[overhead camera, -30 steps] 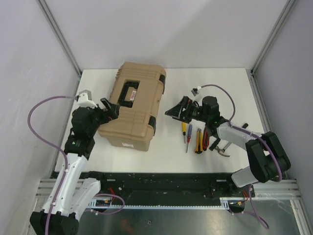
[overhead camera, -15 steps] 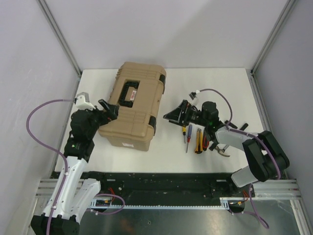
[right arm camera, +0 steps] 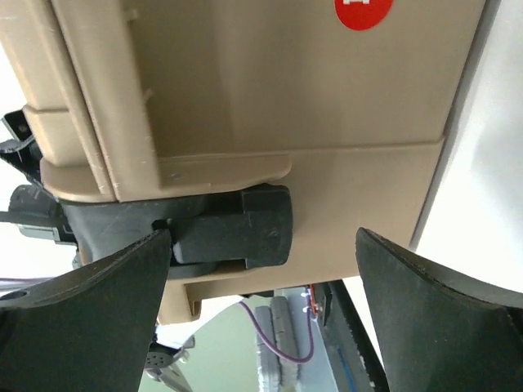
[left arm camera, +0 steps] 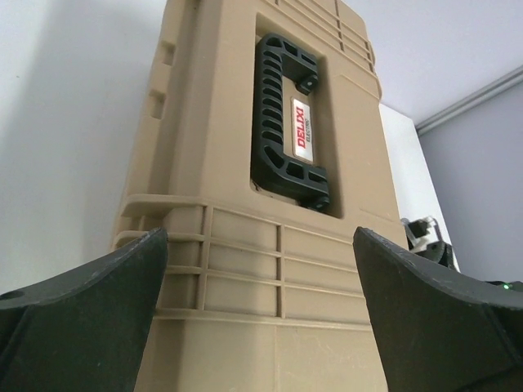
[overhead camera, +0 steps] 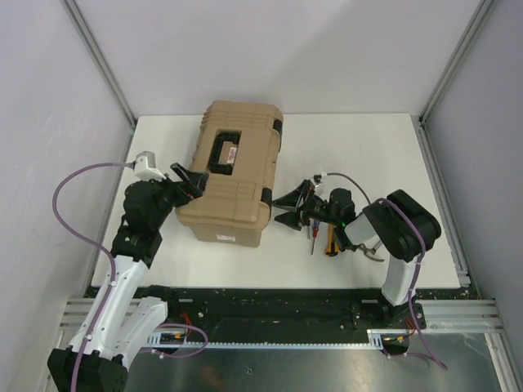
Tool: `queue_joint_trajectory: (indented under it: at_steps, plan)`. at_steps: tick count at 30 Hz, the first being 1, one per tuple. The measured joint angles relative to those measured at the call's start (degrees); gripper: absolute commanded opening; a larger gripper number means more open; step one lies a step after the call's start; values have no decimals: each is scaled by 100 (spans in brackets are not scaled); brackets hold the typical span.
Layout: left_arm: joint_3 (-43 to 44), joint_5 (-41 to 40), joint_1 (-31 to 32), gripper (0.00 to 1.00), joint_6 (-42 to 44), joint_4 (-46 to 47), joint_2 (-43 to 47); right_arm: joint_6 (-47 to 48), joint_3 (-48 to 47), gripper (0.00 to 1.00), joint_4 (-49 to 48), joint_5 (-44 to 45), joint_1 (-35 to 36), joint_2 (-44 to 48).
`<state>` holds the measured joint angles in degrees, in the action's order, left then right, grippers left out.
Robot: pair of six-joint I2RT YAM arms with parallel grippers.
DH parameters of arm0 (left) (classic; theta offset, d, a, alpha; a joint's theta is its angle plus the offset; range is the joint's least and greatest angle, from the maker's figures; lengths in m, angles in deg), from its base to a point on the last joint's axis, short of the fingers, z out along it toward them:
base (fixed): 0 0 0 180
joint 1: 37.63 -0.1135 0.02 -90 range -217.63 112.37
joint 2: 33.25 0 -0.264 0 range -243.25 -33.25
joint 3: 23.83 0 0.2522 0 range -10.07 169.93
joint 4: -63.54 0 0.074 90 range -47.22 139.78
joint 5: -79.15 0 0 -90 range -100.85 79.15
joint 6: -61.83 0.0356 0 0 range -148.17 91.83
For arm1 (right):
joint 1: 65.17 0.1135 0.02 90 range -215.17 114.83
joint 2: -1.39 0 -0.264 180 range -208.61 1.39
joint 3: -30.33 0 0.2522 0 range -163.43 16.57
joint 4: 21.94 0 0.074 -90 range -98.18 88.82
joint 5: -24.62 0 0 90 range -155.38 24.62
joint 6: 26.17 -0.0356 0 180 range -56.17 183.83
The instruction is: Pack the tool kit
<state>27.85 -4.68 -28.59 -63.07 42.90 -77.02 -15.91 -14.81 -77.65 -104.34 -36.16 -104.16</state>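
The toolbox [overhead camera: 233, 171] is crooked to the near edge of the table. So my right gripper should move back while my left gripper pushes the toolbox straight, before taking the toolbox's black latch [overhead camera: 266, 196].
A tan plastic toolbox [overhead camera: 235, 171] with a black carry handle [overhead camera: 222, 152] lies closed on the white table. My left gripper [overhead camera: 189, 181] is open at the box's left end; in the left wrist view its fingers [left arm camera: 82, 314] straddle the box end [left arm camera: 270, 269] below the handle [left arm camera: 288, 122]. My right gripper [overhead camera: 288, 208] is open at the box's right side, close to a black latch [overhead camera: 265, 197]. In the right wrist view the latch [right arm camera: 237, 224] sits between my open fingers [right arm camera: 445, 327]. Loose tools [overhead camera: 321, 233] lie right of the box, under my right arm.
A red-handled screwdriver [overhead camera: 310, 231], a yellow-and-black tool [overhead camera: 331, 237] and a clamp-like tool [overhead camera: 368, 249] lie on the table right of the box. The enclosure walls stand on three sides. A black rail [overhead camera: 270, 298] runs along the near edge.
The toolbox has shifted right and turned a little. My right gripper has come down and left to the box's right latch. My left gripper followed the box's left end.
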Motion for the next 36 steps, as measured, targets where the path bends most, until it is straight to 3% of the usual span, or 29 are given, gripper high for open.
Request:
queue_joint_trajectory:
  at_steps: [12,25,36]
  plan:
    - [144,-247,295,100,-31,-151,20,-605,26,99,-243,0,2,-177]
    - [249,-758,452,100,-149,-1016,494,-772,444,99,-374,297,-192,457]
    - [378,-922,490,100,-144,-1853,505,-533,608,99,-544,452,76,684]
